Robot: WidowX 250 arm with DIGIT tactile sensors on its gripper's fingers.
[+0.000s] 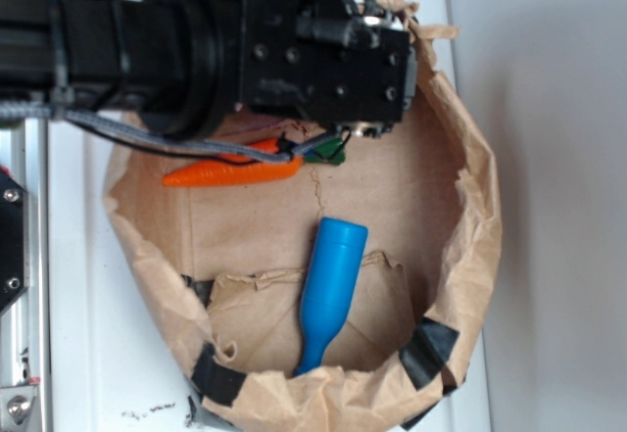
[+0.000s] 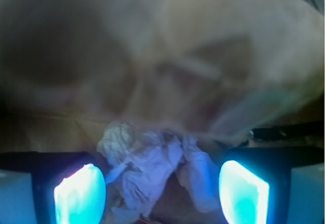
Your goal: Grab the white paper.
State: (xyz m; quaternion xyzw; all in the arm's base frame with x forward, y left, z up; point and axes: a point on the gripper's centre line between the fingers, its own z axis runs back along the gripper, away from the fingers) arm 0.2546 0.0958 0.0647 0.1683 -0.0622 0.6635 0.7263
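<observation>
My gripper will lift the white paper [image 2: 146, 176] as one piece, and the paper will stay bunched, because deep creases [image 2: 171, 155] gather the lobes together.
In the wrist view the white paper [image 2: 152, 168], a crumpled wrinkled ball, lies on the brown bag floor right between my gripper's [image 2: 161, 191] two glowing cyan pads [image 2: 80, 196]. The gripper is open, jaws wide apart, with the paper filling most of the gap; its left edge is close to the left pad. In the exterior view the black arm and wrist [image 1: 323, 40] hang over the back of the bag and hide both the fingers and the white paper.
A brown paper bag [image 1: 480, 216] with a rolled rim and black tape patches surrounds everything. Inside lie an orange carrot [image 1: 235, 170] near the arm and a blue bottle [image 1: 328, 290] toward the front. Bag wall fills the blurred upper wrist view.
</observation>
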